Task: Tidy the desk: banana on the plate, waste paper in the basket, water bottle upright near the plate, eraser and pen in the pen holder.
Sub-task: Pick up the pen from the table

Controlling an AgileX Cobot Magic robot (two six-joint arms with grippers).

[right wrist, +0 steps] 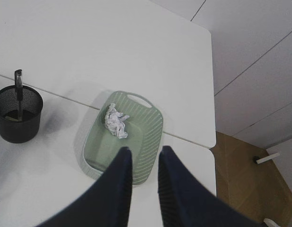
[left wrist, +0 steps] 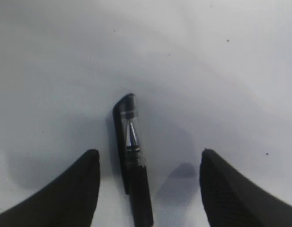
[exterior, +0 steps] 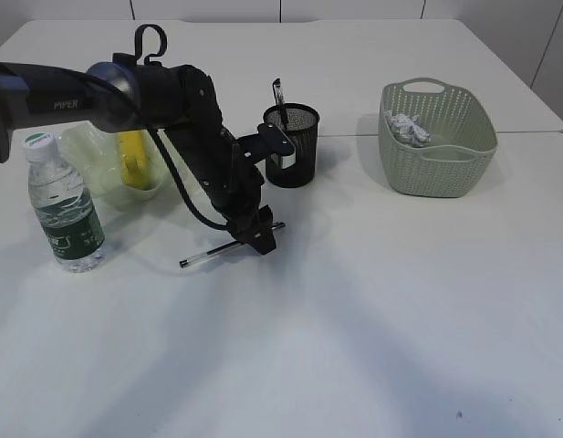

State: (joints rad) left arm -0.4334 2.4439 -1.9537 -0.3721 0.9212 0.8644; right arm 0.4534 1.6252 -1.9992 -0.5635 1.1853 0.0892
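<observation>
I expect the pen to lean with its end sticking out when I lower it into the pen holder, because the dark stick already does.
A black pen lies flat on the white table. My left gripper is down over its right end and open. In the left wrist view the pen lies between the two fingertips, nearer the left one, touching neither. The banana rests on the pale plate. Beside the plate the water bottle stands upright. The waste paper lies in the green basket. My right gripper hangs high above the basket, jaws slightly apart and empty. The eraser is hidden.
The black mesh pen holder stands just behind the left arm, with a dark stick poking out of it. The basket sits at the right. The table's right edge and the floor show in the right wrist view.
</observation>
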